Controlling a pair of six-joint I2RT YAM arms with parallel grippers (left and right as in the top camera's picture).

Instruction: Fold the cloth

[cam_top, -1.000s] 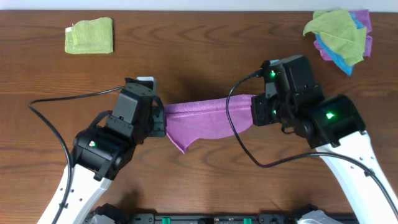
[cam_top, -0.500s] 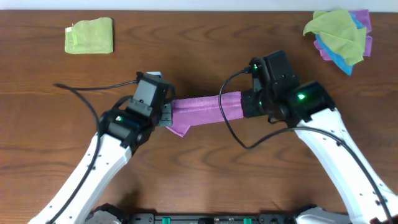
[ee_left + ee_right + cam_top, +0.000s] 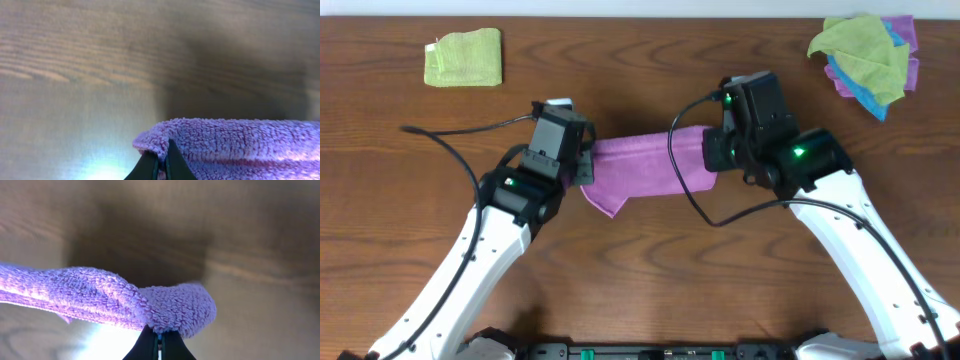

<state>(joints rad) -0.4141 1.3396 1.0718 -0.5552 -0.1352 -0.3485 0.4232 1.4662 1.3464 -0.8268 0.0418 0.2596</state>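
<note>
I should keep lowering my left gripper toward the clear wood (image 3: 620,106) behind the lilac-purple cloth (image 3: 645,164), stretched tight between both grippers, and let go of its end there.
The lilac-purple cloth (image 3: 640,168) hangs stretched between my two grippers above the middle of the table, with a loose corner drooping at its lower left. My left gripper (image 3: 584,168) is shut on the cloth's left end; in the left wrist view the cloth (image 3: 235,140) is pinched between the black fingertips (image 3: 162,160). My right gripper (image 3: 708,155) is shut on the right end; in the right wrist view the cloth (image 3: 100,297) bunches over the closed fingertips (image 3: 159,342).
A folded yellow-green cloth (image 3: 464,56) lies at the back left. A heap of yellow-green, blue and purple cloths (image 3: 866,52) sits at the back right corner. Cables trail from both arms over the brown wooden table (image 3: 640,270).
Both grippers have carried the cloth slightly farther back over the table's middle. The cloth looks narrower now.
</note>
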